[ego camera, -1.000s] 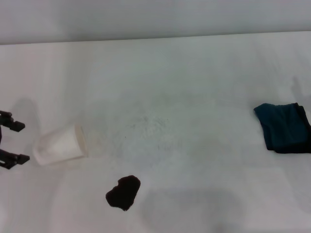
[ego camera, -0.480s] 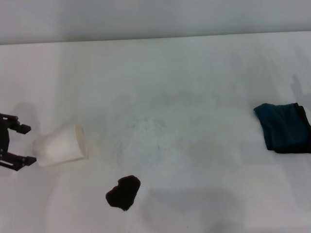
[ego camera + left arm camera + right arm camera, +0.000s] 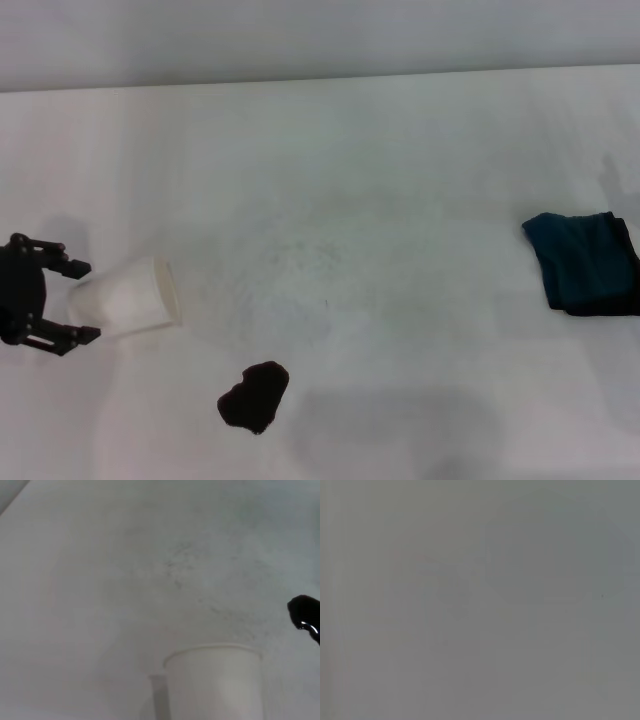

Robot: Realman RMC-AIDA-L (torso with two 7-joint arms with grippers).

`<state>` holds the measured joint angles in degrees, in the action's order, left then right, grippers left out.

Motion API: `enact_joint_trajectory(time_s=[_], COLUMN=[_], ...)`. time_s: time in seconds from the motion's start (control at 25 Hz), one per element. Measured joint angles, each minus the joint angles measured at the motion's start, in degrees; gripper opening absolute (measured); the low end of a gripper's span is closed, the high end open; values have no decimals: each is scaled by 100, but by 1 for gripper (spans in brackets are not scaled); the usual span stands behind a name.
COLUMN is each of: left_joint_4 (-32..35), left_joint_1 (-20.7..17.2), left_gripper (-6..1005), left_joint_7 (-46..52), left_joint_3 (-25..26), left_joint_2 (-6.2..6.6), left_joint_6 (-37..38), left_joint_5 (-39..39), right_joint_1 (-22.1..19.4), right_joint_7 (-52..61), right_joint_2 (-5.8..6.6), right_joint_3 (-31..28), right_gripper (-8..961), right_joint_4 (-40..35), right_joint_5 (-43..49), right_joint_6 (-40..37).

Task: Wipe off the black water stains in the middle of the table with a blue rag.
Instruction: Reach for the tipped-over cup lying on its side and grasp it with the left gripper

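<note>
My left gripper should continue toward the cup's rim, its open fingers on both sides of the white paper cup's closed end point(image 3: 82, 303), and close around the cup's body point(image 3: 122, 298).
The black water stain point(image 3: 254, 396) is a small lobed blotch near the front middle of the white table point(image 3: 380, 200); its edge also shows in the left wrist view point(image 3: 305, 617). The blue rag point(image 3: 584, 262) lies folded at the far right. A white paper cup point(image 3: 125, 298) lies on its side at the left; it also shows in the left wrist view point(image 3: 215, 682). My left gripper point(image 3: 82, 302) is open, its black fingers on either side of the cup's closed end. My right gripper is out of view.
The table's far edge meets a pale wall point(image 3: 320, 40) at the back. A broad shadow point(image 3: 390, 430) falls on the front of the table, right of the stain. The right wrist view shows only a blank grey field.
My left gripper has moved right toward the lying cup and its open fingers now straddle the cup's closed end. The cup, stain and rag have not moved.
</note>
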<state>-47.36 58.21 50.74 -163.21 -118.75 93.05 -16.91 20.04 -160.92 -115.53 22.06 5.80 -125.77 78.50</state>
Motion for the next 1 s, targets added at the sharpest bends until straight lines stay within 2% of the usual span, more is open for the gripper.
enact_joint_trajectory(time_s=[0.24, 0.52, 0.92, 1.0], left_joint_4=[370, 709, 1047, 1095], left_joint_1=[-124, -319, -399, -423], left_gripper=[828, 828, 829, 798], left_joint_7=[-26, -212, -332, -334], left_joint_3=[8, 9, 9, 9], left_joint_2=[0, 7, 6, 7], left_joint_6=[-353, -746, -888, -929], left_joint_5=[73, 535, 838, 840], right_joint_1=[-34, -36, -31, -38], right_joint_7=[0, -1, -1, -1], right_joint_2=[-5, -5, 3, 4], right_joint_3=[0, 0, 0, 0], right_gripper=[663, 663, 663, 663], right_joint_4=[0, 16, 73, 73], right_joint_5=[14, 40, 34, 33], right_joint_6=[40, 41, 37, 40])
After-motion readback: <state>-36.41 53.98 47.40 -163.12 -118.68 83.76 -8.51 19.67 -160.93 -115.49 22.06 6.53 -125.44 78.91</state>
